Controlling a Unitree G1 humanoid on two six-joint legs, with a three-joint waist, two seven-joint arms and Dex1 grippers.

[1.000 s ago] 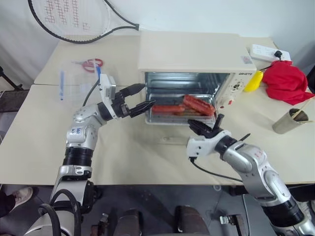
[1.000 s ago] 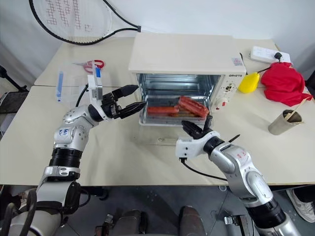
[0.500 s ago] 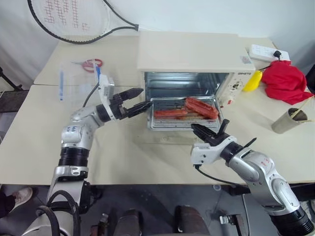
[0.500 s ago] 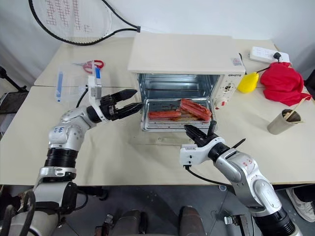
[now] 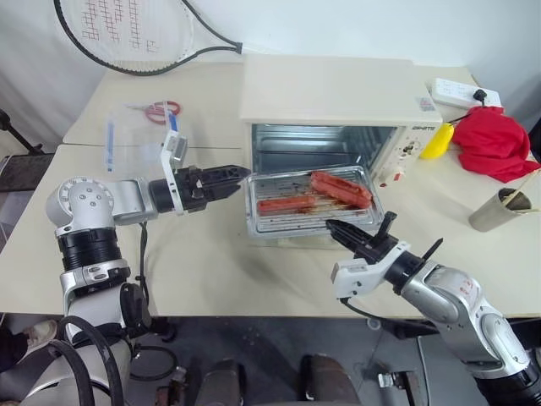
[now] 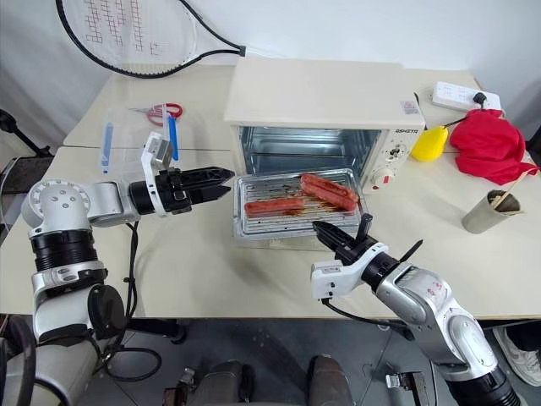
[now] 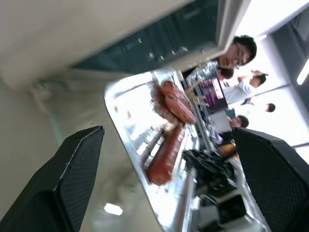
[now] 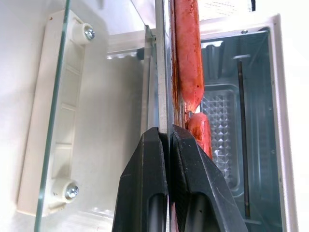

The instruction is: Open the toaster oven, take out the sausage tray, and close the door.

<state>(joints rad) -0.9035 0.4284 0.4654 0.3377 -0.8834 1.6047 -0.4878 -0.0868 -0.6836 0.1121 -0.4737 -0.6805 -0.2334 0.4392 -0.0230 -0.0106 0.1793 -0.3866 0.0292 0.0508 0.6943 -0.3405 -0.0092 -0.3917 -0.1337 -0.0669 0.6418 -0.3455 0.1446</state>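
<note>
The sausages (image 5: 341, 189) are lying loose on the ribbed tray (image 5: 292, 222). They will slide toward my left gripper when I carry the tray by its rim.
The cream-white toaster oven (image 5: 330, 89) stands open at the back of the table. Its glass door (image 8: 106, 121) lies flat in front of it, bar handle (image 8: 58, 111) toward me. The sausage tray (image 5: 287, 222) hangs level over the door, most of it outside the oven, with reddish sausages (image 5: 341, 188) on it. My right gripper (image 5: 334, 227) is shut on the tray's front rim; in the right wrist view its fingers (image 8: 149, 179) pinch the thin metal edge. My left gripper (image 5: 232, 179) is open, pointing at the tray's left edge, just apart from it.
Left of the oven lie a clear plastic box (image 5: 127, 139) with blue strips and red scissors (image 5: 156, 110). A tennis racket (image 5: 127, 34) leans at the back. On the right are a red cloth (image 5: 490, 139), a yellow thing (image 5: 435, 139), a power strip (image 5: 461, 91) and a paper cup (image 5: 494, 210).
The tray has slid out of the oven toward me, held by my right gripper, which drew back. My left wrist has rolled and the arm has pulled back a little, staying open.
</note>
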